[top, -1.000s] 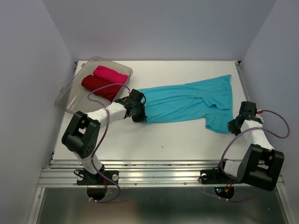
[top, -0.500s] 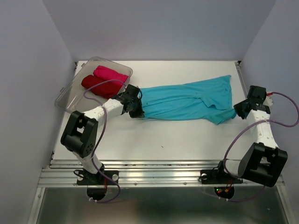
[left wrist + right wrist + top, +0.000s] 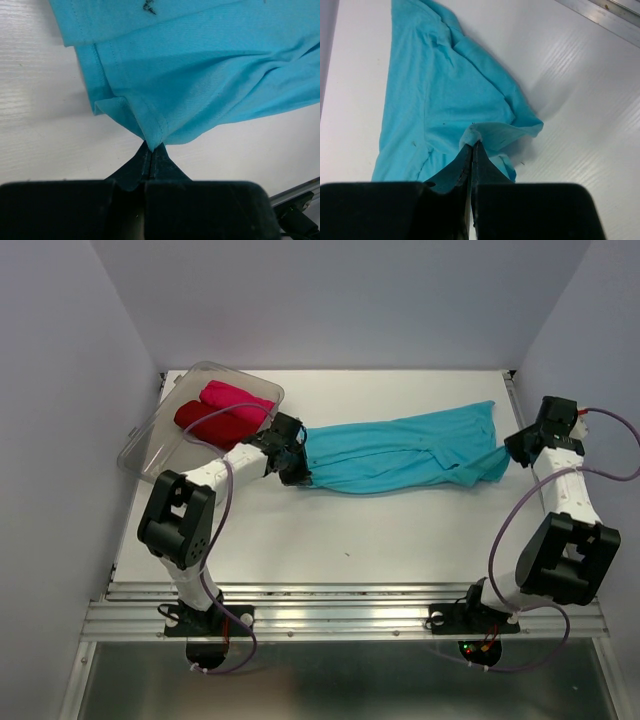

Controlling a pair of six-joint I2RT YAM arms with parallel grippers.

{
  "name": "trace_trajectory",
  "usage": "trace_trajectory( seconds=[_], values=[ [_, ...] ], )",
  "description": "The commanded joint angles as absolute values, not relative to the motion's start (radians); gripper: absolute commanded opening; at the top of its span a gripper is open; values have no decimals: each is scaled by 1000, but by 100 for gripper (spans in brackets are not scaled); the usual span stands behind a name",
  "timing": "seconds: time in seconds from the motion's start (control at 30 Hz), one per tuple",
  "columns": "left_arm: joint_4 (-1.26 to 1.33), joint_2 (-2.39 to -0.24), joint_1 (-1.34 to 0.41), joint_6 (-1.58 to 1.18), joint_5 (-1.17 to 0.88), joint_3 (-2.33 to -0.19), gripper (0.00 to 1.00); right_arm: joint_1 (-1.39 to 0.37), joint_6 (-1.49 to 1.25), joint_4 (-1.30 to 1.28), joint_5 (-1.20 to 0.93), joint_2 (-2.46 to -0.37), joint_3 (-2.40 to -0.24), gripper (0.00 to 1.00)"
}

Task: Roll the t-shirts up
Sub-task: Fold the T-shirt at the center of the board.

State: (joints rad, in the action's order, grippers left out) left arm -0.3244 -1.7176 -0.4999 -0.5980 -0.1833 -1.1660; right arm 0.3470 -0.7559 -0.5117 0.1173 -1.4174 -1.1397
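Observation:
The t-shirt's hem folds over at the fingers of the robot's left gripper, so the robot should lay the t-shirt's corner (image 3: 155,134) flat toward the front bar and then grip the t-shirt's hem farther in.
A turquoise-blue t-shirt (image 3: 400,455) lies stretched sideways across the white table, folded lengthwise into a band. My left gripper (image 3: 297,462) is shut on its hem corner at the shirt's left end; in the left wrist view the cloth (image 3: 200,75) runs up from the pinched fingertips (image 3: 152,147). My right gripper (image 3: 512,452) is shut on a fold at the shirt's right end, and the right wrist view shows the fabric (image 3: 445,85) bunched at the closed tips (image 3: 472,144). A dark red t-shirt (image 3: 215,424) and a bright pink t-shirt (image 3: 237,399) lie rolled in the tub.
A clear plastic tub (image 3: 150,445) sits at the table's far left, just behind my left arm. The table's metal front rail (image 3: 340,615) runs along the near edge. Grey walls close in the left, right and back sides.
Both grippers have carried the shirt's near edge toward the back of the table. The right arm swung up and back, folding the lower sleeve part over, so the shirt is now narrower.

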Motion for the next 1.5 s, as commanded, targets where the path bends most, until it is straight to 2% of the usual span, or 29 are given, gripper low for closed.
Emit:
trace_trajectory(
  seconds=[0.0, 0.27, 0.47, 0.53, 0.57, 0.63, 0.67, 0.7, 0.73, 0.9, 1.1, 1.27, 1.47],
  values=[
    [-348, -1724, -477, -583, -193, -1212, 0, 354, -746, -436, 86, -1451, -1219, 1],
    [-377, -1721, -463, -580, -282, -1183, 0, 354, -713, -437, 57, -1526, -1302, 1],
    [-410, -1672, -471, -552, -359, -1103, 0, 354, -686, -471, 66, -1459, -1206, 1],
    [-414, -1646, -471, -551, -383, -1071, 4, 354, -684, -474, 60, -1424, -1152, 1],
    [-414, -1635, -471, -551, -387, -1060, 10, 354, -683, -474, 60, -1416, -1137, 1],
    [-422, -1612, -471, -540, -385, -1055, 50, 354, -680, -477, 63, -1404, -1106, 1],
    [-449, -1614, -471, -523, -377, -1075, 76, 354, -678, -479, 69, -1398, -1101, 1],
    [-460, -1615, -472, -515, -367, -1084, 80, 354, -677, -480, 69, -1394, -1098, 1],
    [-466, -1611, -471, -512, -351, -1088, 81, 354, -673, -480, 69, -1394, -1100, 1],
    [-453, -1594, -476, -512, -273, -1080, 48, 354, -670, -483, 57, -1401, -1124, 1],
    [-382, -1629, -476, -528, -210, -1080, 37, 354, -664, -483, 46, -1405, -1134, 1],
    [-347, -1707, -477, -551, -204, -1115, 45, 354, -663, -483, 55, -1407, -1123, 1],
    [-334, -1763, -479, -554, -242, -1126, 47, 354, -661, -483, 55, -1417, -1129, 1]
  ],
)
